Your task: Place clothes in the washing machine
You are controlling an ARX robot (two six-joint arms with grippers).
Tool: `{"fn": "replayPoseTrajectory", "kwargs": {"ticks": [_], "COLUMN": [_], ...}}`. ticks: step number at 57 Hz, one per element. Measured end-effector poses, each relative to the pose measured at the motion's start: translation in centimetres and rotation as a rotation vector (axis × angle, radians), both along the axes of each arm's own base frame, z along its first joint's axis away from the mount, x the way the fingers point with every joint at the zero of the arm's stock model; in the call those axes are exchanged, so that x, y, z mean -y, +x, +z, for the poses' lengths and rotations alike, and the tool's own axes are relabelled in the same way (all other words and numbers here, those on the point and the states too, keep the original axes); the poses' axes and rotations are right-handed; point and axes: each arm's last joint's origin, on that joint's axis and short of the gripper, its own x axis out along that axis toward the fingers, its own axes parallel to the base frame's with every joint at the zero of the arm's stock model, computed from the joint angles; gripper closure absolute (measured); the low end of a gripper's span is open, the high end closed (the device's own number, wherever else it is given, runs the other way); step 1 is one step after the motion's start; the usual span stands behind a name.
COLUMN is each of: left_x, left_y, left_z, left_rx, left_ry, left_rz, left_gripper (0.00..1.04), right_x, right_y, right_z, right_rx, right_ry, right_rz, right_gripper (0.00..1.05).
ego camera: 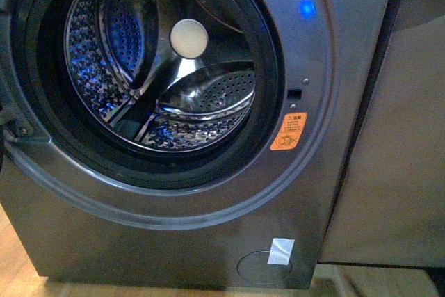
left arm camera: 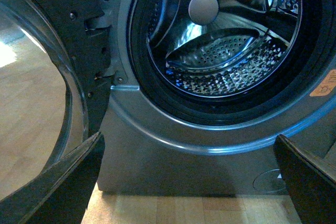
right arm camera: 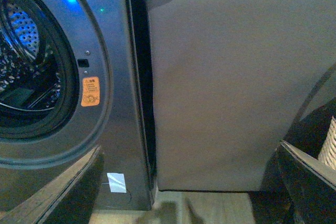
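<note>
The drum is empty and a wicker basket edge (right arm camera: pixel 329 145) is in view beside my right gripper, so I expect the clothes to be hidden in that basket.
The dark grey washing machine (ego camera: pixel 208 234) fills the front view, its porthole open onto the perforated steel drum (ego camera: pixel 167 67), which holds no garment. An orange warning sticker (ego camera: pixel 288 131) and a blue light (ego camera: pixel 306 9) sit to the right of the porthole. The clothes are out of view. My left gripper (left arm camera: pixel 191 182) is open and empty, facing the machine's lower front below the drum (left arm camera: pixel 226 61). My right gripper (right arm camera: pixel 191 182) is open and empty, facing the seam between the machine (right arm camera: pixel 100 51) and a cabinet. Neither gripper shows in the front view.
The machine's open glass door (left arm camera: pixel 47 77) hangs at its left. A plain grey-beige cabinet (right arm camera: pixel 226 87) stands against the machine's right side (ego camera: pixel 396 172). A wicker basket edge (right arm camera: pixel 328 145) shows beside the right gripper. Wooden floor (left arm camera: pixel 184 208) lies below.
</note>
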Motion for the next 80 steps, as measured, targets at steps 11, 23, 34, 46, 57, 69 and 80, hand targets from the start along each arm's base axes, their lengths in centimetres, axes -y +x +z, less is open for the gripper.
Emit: {"fn": "replayPoseTrajectory", "kwargs": {"ticks": [11,23,34,46,57,69,80], "left_x": [0.0,0.0,0.0,0.0,0.0,0.0,0.0], "left_y": [0.0,0.0,0.0,0.0,0.0,0.0,0.0], "left_z": [0.0,0.0,0.0,0.0,0.0,0.0,0.0], "left_rx": [0.000,0.000,0.000,0.000,0.000,0.000,0.000], "left_ry": [0.000,0.000,0.000,0.000,0.000,0.000,0.000], "left_rz": [0.000,0.000,0.000,0.001,0.000,0.000,0.000], "left_gripper": [0.07,0.07,0.07,0.07,0.07,0.07,0.07], "right_x": [0.0,0.0,0.0,1.7,6.0,13.2,21.4], "right_y": [0.0,0.0,0.0,1.4,3.2,6.4,9.4], "right_z": [0.0,0.0,0.0,1.1,4.0,6.9,8.6], "right_rx": [0.000,0.000,0.000,0.039,0.084,0.033,-0.167], "right_ry": [0.000,0.000,0.000,-0.007,0.016,0.038,0.049], "right_rz": [0.000,0.000,0.000,0.269,0.215,0.021,-0.153], "right_gripper": [0.07,0.07,0.07,0.07,0.07,0.07,0.07]}}
